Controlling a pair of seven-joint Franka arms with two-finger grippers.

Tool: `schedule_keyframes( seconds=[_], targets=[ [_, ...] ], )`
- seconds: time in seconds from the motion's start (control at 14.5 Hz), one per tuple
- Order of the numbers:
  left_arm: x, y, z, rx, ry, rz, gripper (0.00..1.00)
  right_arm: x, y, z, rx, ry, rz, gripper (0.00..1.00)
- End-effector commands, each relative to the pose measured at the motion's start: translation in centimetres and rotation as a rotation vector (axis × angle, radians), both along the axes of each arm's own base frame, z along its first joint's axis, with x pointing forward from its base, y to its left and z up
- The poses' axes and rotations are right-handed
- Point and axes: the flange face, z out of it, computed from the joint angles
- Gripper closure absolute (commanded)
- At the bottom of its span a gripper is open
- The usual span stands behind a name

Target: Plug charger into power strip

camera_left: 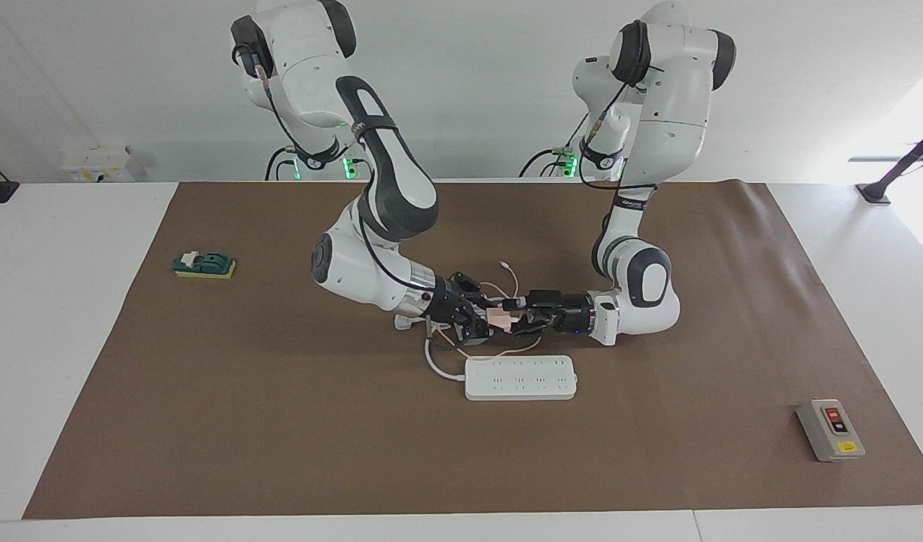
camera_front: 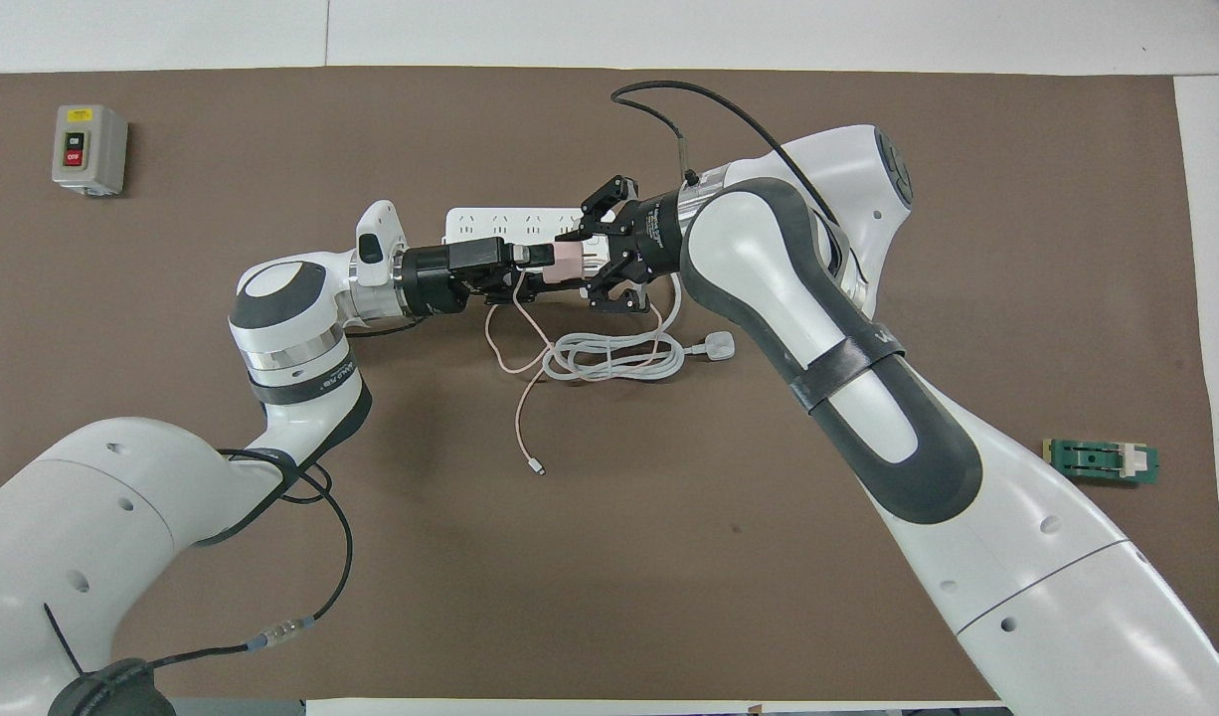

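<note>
The charger (camera_front: 569,259) is clamped by my right gripper alone next to the power strip, with my left gripper still open around it. Next, my left gripper needs to close on the charger, then my right gripper should open and move out of the way before my left gripper turns the charger toward the power strip's sockets (camera_left: 522,378).
The pale-pink charger (camera_left: 501,318) is held in the air by my right gripper, over the mat just nearer to the robots than the power strip (camera_left: 520,378). My left gripper (camera_left: 520,316) is closing around one end of it and my right gripper (camera_left: 485,320) grips the other end. In the overhead view the charger (camera_front: 564,263) sits between the left gripper (camera_front: 540,261) and the right gripper (camera_front: 588,263), at the edge of the power strip (camera_front: 500,221). Its thin pink cable hangs down and ends in a white connector (camera_front: 537,467) on the mat.
The strip's thick white cord lies coiled (camera_front: 609,356) with its white three-pin plug (camera_front: 717,345) under the grippers. A grey button box (camera_left: 830,429) stands toward the left arm's end. A green and yellow block (camera_left: 204,264) lies toward the right arm's end.
</note>
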Motion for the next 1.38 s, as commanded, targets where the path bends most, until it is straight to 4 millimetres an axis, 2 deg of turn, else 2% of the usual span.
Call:
schedule_keyframes(
  seconds=[0.0,0.07,0.14,0.28,0.55,0.62,0.69,0.76,1.04,1.17,1.31],
  targets=[
    [0.6,0.0,-0.1,-0.031,-0.017,0.006,0.44,0.4,0.0,0.2,0.025,0.022,-0.032,1.00],
    [0.6,0.0,0.0,-0.033,-0.016,0.003,0.59,0.4,0.0,0.3,0.031,0.025,-0.036,1.00],
    [0.5,0.0,0.1,-0.034,-0.019,-0.001,0.80,0.5,-0.1,0.3,0.037,0.027,-0.043,1.00],
    [0.6,-0.1,0.4,-0.047,-0.028,-0.013,1.00,0.5,-0.1,0.3,0.037,0.027,-0.043,1.00],
    [1.2,0.4,1.4,-0.057,-0.056,-0.014,1.00,0.5,-0.1,0.3,0.039,0.034,-0.046,1.00],
    [1.2,0.4,1.4,-0.056,-0.060,-0.013,1.00,0.6,-0.3,0.3,0.036,0.043,-0.061,0.62],
    [1.3,0.5,1.4,-0.055,-0.060,-0.010,1.00,0.5,-0.2,0.3,0.030,0.063,-0.077,0.02],
    [1.3,0.5,1.4,-0.055,-0.062,-0.010,1.00,0.7,-0.5,0.2,0.029,0.079,-0.092,0.00],
    [2.0,1.3,1.9,-0.026,-0.086,-0.013,1.00,2.0,-4.0,1.6,0.039,0.076,-0.138,0.00],
    [4.3,4.0,3.7,0.085,-0.157,-0.019,1.00,2.4,-5.6,2.2,0.045,0.087,-0.145,0.00],
    [5.4,5.5,5.7,0.157,-0.152,-0.052,1.00,2.6,-7.5,3.5,0.052,0.097,-0.131,0.00]
  ],
)
